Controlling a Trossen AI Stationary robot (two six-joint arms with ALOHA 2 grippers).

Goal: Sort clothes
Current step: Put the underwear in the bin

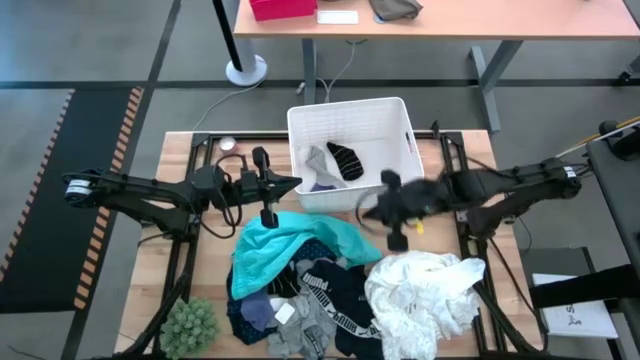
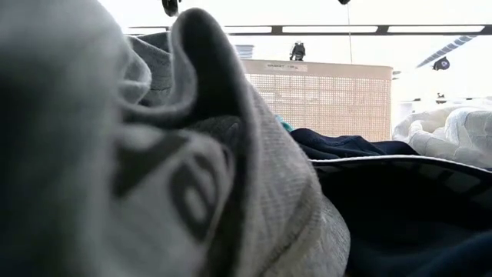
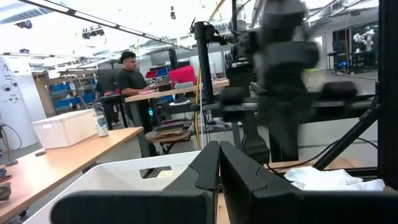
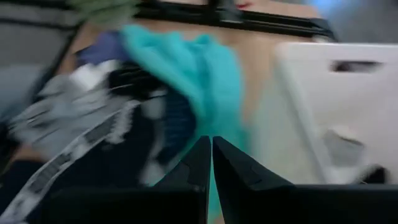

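Observation:
I keep going to the black garment with white print (image 1: 330, 308), toward its dark folds (image 1: 350, 284), until my fingers open there, because my right gripper is empty and the garment lies uncovered.
The clothes lie in a pile on the table's near half: a teal garment (image 1: 290, 245), a navy patterned one (image 1: 255, 310), a grey one (image 1: 310, 325), black ones with white print (image 1: 335, 285) and a large white one (image 1: 425, 290). A striped sock (image 1: 347, 160) and a grey piece (image 1: 318, 162) lie inside the white bin (image 1: 300, 120). My left gripper (image 1: 290, 184) is shut and empty, beside the bin's near left corner. My right gripper (image 1: 368, 212) is shut and empty, blurred, above the gap between the bin and the white garment. Its wrist view shows the teal garment (image 4: 186, 68) ahead.
A green spiky plant (image 1: 190, 322) stands at the table's near left corner. The bin stands at the table's far middle. In the low view the grey garment (image 2: 154, 154) fills the foreground. A person (image 3: 132, 78) stands at a desk far behind the table.

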